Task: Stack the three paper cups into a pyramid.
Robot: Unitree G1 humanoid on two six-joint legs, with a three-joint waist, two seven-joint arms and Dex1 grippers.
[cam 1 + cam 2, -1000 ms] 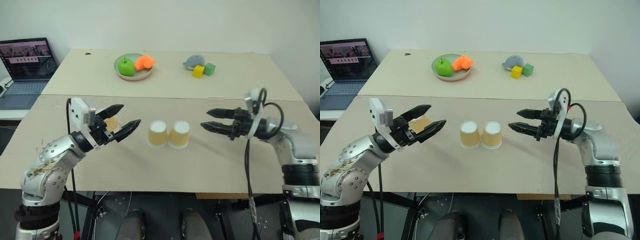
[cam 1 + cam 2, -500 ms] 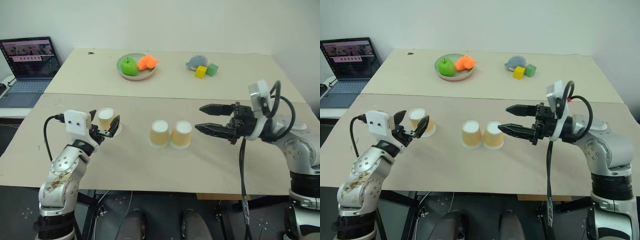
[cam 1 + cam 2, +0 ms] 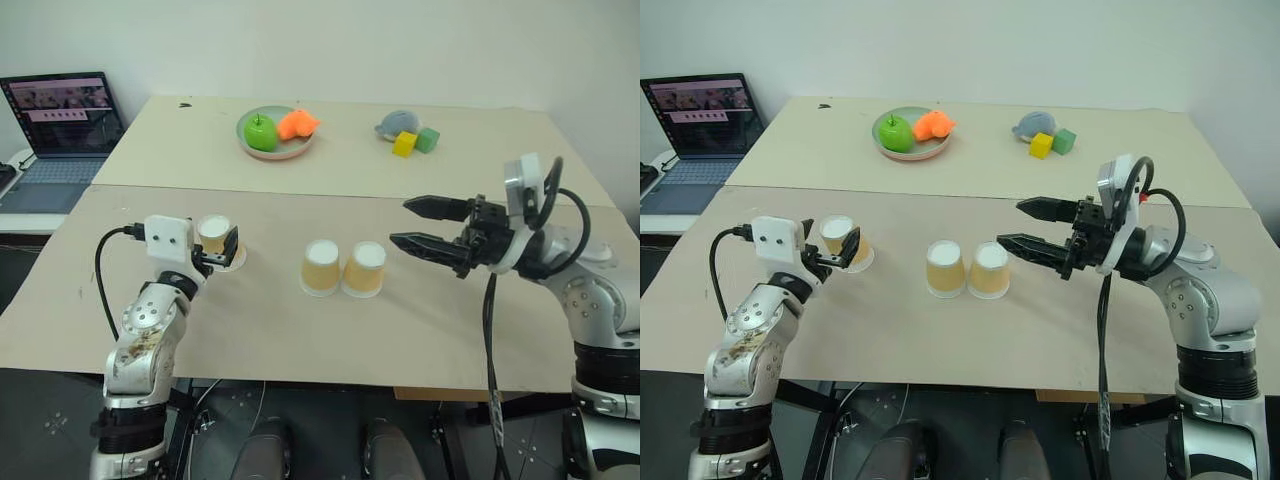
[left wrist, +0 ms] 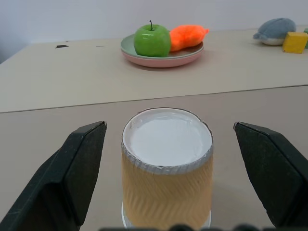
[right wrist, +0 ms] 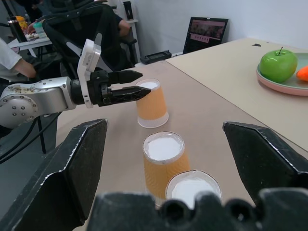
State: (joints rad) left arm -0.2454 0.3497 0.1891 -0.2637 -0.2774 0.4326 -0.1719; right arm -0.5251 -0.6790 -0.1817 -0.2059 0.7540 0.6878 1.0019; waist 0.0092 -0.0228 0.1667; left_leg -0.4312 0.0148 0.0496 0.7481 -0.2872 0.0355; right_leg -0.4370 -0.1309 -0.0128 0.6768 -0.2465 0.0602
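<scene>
The third paper cup (image 3: 214, 236) will sit across both flat tops of the middle pair when I lower it, because only a narrow gap (image 3: 342, 262) separates them.
Two paper cups (image 3: 320, 268) (image 3: 364, 270) stand upside down, side by side, in the middle of the near table. The third paper cup (image 3: 213, 238) stands upside down at the left. My left gripper (image 3: 218, 248) is open, level with that cup. In the left wrist view its black fingers (image 4: 82, 159) flank the cup (image 4: 167, 168) with a gap on each side. My right gripper (image 3: 402, 222) hangs open and empty above the table, just right of the middle pair, pointing left.
On the far table sit a plate (image 3: 275, 152) with a green apple and an orange thing, a grey plush toy (image 3: 397, 122), a yellow block (image 3: 403, 145) and a green block (image 3: 428, 139). A laptop (image 3: 65, 110) stands at the far left. A seam joins the two tables.
My left gripper has sunk and turned to point straight forward, and its fingers now stand either side of the left cup. The right gripper has risen slightly. Both stay open.
</scene>
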